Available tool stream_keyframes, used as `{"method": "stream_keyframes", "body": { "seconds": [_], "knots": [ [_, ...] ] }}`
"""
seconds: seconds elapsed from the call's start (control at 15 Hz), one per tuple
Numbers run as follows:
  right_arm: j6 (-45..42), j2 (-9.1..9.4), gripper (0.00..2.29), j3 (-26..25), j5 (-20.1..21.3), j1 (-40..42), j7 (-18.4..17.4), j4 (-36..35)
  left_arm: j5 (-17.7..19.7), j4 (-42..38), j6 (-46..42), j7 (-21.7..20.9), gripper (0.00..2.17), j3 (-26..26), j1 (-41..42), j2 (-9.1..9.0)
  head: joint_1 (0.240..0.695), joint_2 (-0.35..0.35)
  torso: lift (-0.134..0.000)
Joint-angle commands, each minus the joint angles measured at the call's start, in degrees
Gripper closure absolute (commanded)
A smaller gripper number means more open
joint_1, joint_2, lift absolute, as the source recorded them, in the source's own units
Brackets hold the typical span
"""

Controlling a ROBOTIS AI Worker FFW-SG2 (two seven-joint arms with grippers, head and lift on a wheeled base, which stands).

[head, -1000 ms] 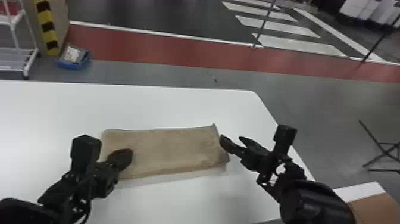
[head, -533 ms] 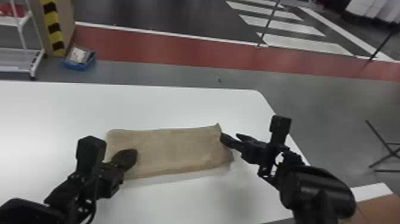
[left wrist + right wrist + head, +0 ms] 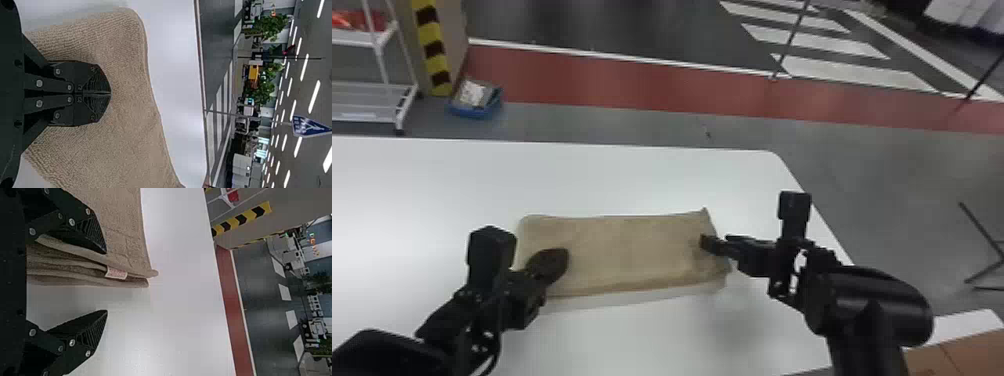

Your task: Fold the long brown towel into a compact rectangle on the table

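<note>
I expect the brown towel's end [image 3: 710,250] to fold over as one thick flap when I carry it across, because the layers [image 3: 98,272] are stacked closely around the label.
The brown towel [image 3: 632,250] lies folded in a flat rectangle on the white table [image 3: 642,175]. My left gripper [image 3: 564,262] rests over its left part; in the left wrist view the left gripper [image 3: 110,94] is shut, its fingertips together above the towel [image 3: 125,129], with no cloth seen between them. At the towel's right end is my right gripper [image 3: 714,242]. In the right wrist view the right gripper [image 3: 106,282] stands open, one finger over the towel [image 3: 121,231] and the other beyond its layered edge, above bare table. A small label [image 3: 116,273] sticks out between the layers.
The table's right edge runs beneath my right arm. On the floor beyond the far edge are a blue bin [image 3: 477,102] and a white shelf rack [image 3: 372,97]. A cardboard box [image 3: 957,355] stands at the lower right.
My right gripper has moved left, and one finger now overlaps the towel's right end. The left gripper keeps its place on the towel. The head view has shifted slightly.
</note>
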Motion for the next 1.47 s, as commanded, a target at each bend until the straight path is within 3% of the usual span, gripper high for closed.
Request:
{"method": "stream_keyframes", "body": {
  "seconds": [0.0, 0.47, 0.53, 0.73, 0.93, 1.2, 1.4],
  "knots": [
    [0.8, 0.05, 0.41, 0.7, 0.6, -0.8, 0.0, 0.8, 0.0, 0.0, 0.0, 0.0, 1.72, 0.2, -0.1, 0.01, 0.695, -0.286, -0.125],
    [5.2, -0.13, 0.69, 3.6, 1.4, -3.0, 1.0, 1.0, -0.3, 0.9, 0.0, 0.1, 1.72, 0.3, -0.6, 0.01, 0.695, -0.259, -0.125],
    [6.6, -0.13, 0.89, 3.7, 1.4, -3.7, 1.5, 1.0, -0.3, 1.1, 0.0, 0.1, 1.72, 0.4, -0.7, 0.01, 0.695, -0.255, -0.125],
    [7.1, -0.04, 1.02, 4.0, 0.9, -3.8, 1.6, 0.8, -0.3, 1.2, 0.1, 0.1, 1.72, 0.6, -0.8, 0.01, 0.695, -0.242, -0.125],
    [8.9, 0.22, 1.03, 4.2, -0.3, -3.1, 2.0, -4.0, -0.3, 1.6, 0.7, 0.0, 1.72, 0.6, -1.0, 0.01, 0.695, -0.234, -0.125],
    [20.1, 0.31, 1.03, 5.5, -3.9, -4.3, 2.3, -13.1, -0.3, 1.7, 0.5, 0.0, 1.72, 0.4, -1.2, 0.19, 0.695, -0.209, -0.125],
    [24.5, 0.4, 1.03, 8.5, -1.3, -7.7, 2.3, -12.3, -0.9, -3.2, 4.2, 0.1, 1.71, -0.3, 0.0, 0.37, 0.695, -0.188, -0.125]
  ]
}}
